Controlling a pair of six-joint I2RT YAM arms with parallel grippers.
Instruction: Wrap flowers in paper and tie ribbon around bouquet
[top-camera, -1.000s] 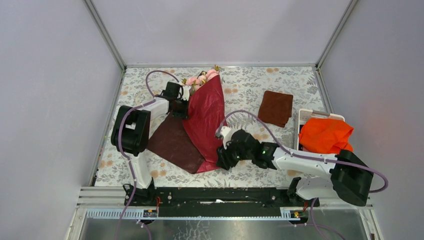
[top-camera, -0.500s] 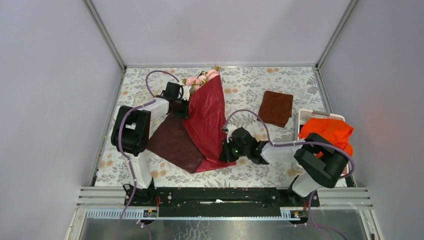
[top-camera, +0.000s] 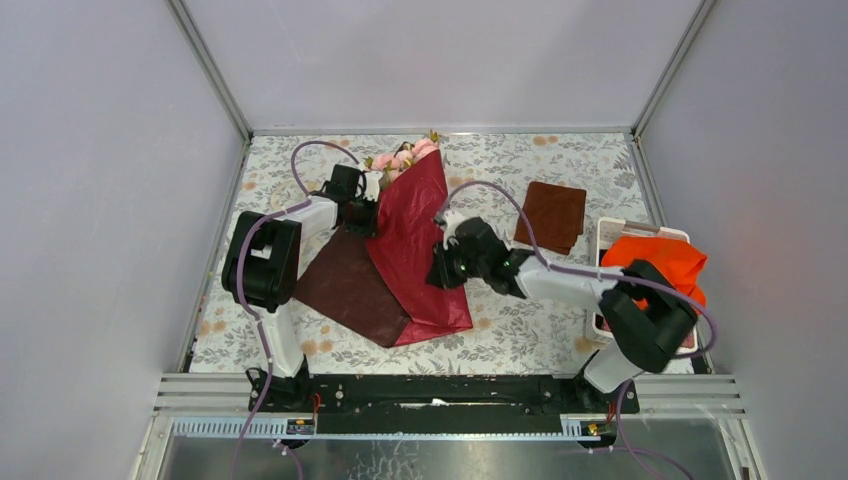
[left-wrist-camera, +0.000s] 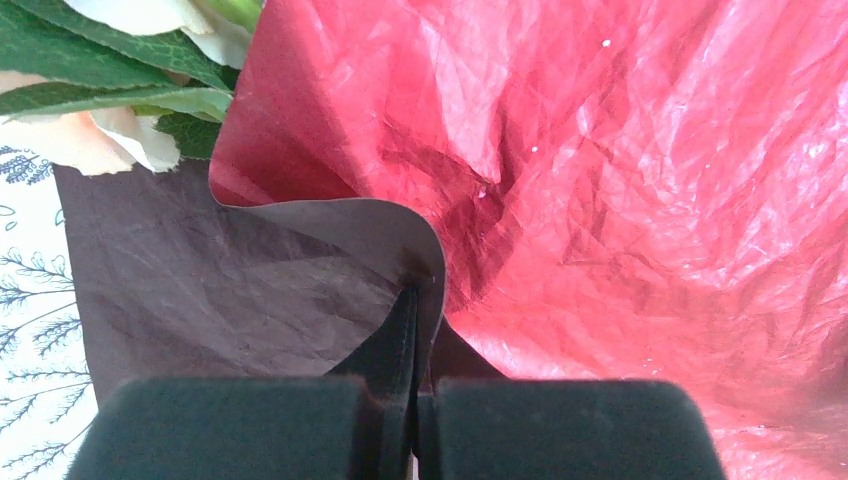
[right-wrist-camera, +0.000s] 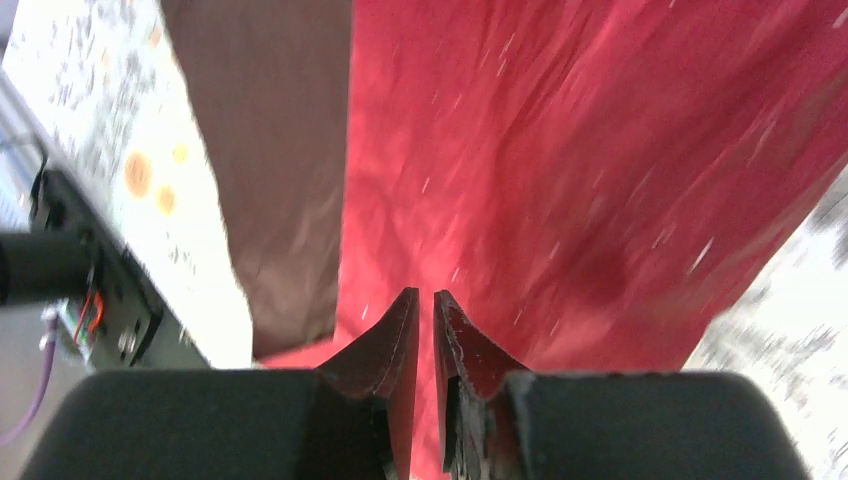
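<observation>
My left gripper should leave the crimson flap's curled edge and fold the paper's brown outer corner (top-camera: 308, 289) over the flap, because the paper's brown side (top-camera: 352, 287) lies open next to the flap.
The paper (top-camera: 410, 240) lies folded over the flowers (top-camera: 405, 157), crimson side up, and only the pink heads show at its far end. Its dark brown underside (top-camera: 345, 285) spreads out to the left. My left gripper (top-camera: 368, 215) is shut on the paper's curled left edge (left-wrist-camera: 420, 270), with green leaves (left-wrist-camera: 120, 60) just beyond. My right gripper (top-camera: 437, 272) sits over the paper's right side. Its jaws (right-wrist-camera: 425, 300) are nearly together, holding nothing, above the crimson paper (right-wrist-camera: 560, 180). The ribbon is out of view.
A small brown folded square (top-camera: 552, 216) lies to the right of the paper. A bright orange-red cloth (top-camera: 652, 270) sits in a white tray (top-camera: 610, 232) at the right edge. Metal frame walls ring the floral table top (top-camera: 500, 170).
My right gripper has closed and moved from the paper's lower right corner up toward the middle of its right side. The lower right corner has spread outward. The left arm has not moved.
</observation>
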